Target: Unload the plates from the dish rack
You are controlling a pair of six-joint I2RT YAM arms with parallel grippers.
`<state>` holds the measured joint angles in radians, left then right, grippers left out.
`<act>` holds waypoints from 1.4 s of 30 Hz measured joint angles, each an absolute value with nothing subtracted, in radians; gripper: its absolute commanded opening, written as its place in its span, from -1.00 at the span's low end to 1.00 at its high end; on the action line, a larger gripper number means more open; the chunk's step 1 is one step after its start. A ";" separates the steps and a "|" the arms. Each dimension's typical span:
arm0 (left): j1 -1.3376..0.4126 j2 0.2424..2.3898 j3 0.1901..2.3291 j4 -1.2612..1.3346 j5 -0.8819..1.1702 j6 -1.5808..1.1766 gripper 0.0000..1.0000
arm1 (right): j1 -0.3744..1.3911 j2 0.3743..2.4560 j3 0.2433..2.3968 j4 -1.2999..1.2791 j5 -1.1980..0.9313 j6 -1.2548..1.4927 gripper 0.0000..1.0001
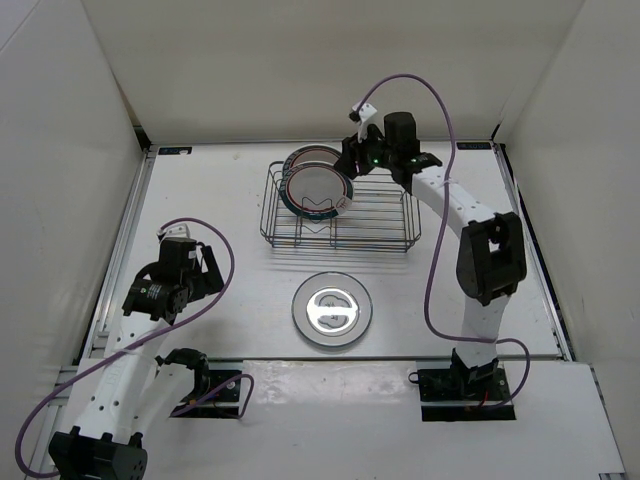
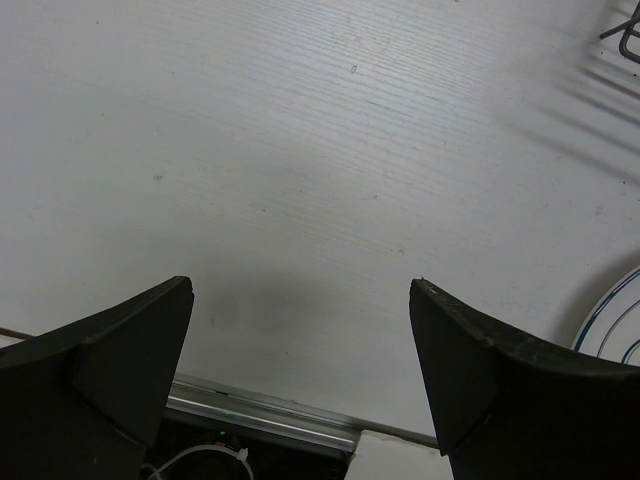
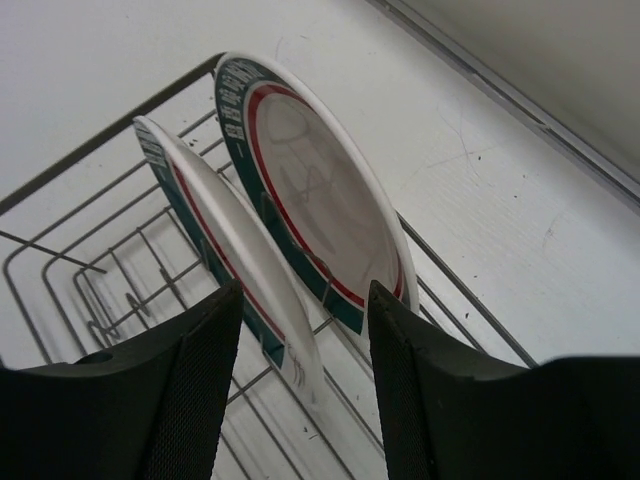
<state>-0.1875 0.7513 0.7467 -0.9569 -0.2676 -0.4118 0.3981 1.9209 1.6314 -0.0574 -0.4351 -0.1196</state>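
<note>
The front plate's edge (image 3: 243,228) runs at a slant across the fingers of the robot's right gripper, so the gripper should open wider, turn in line with the front plate and grip only its rim (image 3: 292,318).
Two white plates with red and teal rim rings stand upright in the left end of the silver wire dish rack (image 1: 385,215): a front one (image 1: 318,190) and a back one (image 1: 308,157). In the right wrist view the nearer plate (image 3: 225,235) and the farther plate (image 3: 320,200) stand in the rack (image 3: 90,270). My right gripper (image 3: 305,300) is open just above the nearer plate's edge, jaws on either side of it, apart from it. A grey-rimmed plate (image 1: 332,309) lies flat on the table in front of the rack. My left gripper (image 2: 300,330) is open and empty over bare table.
White walls enclose the table on three sides. A metal rail (image 2: 260,412) runs along the table's near edge. The right arm's purple cable (image 1: 440,190) loops above the rack's right end. A plate's edge (image 2: 615,325) shows at the right of the left wrist view.
</note>
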 measured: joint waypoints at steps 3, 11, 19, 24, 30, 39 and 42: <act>-0.187 0.752 0.747 -0.957 -0.266 -0.411 1.00 | 0.401 1.967 1.668 -0.069 -0.432 -0.142 0.12; -0.187 0.756 0.747 -0.957 -0.260 -0.408 1.00 | 0.406 2.038 1.685 -0.087 -0.434 -0.160 -0.04; -0.187 0.765 0.747 -0.957 -0.251 -0.408 1.00 | 0.418 2.041 1.686 -0.103 -0.442 -0.175 -0.43; -0.187 0.765 0.747 -0.957 -0.250 -0.408 1.00 | 0.423 2.041 1.686 -0.106 -0.440 -0.206 -0.23; -0.187 0.765 0.747 -0.957 -0.250 -0.408 1.00 | 0.424 2.041 1.686 -0.104 -0.453 -0.247 0.25; -0.187 0.765 0.747 -0.957 -0.249 -0.408 1.00 | 0.427 2.037 1.719 -0.097 -0.561 -0.362 0.64; -0.187 0.765 0.747 -0.957 -0.245 -0.408 1.00 | 0.428 2.035 1.726 -0.097 -0.593 -0.423 0.67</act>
<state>-0.1875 0.7647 0.7467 -0.9565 -0.2451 -0.4076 0.4278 2.0354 1.7264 -0.0971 -0.5926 -0.4229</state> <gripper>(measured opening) 1.000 0.832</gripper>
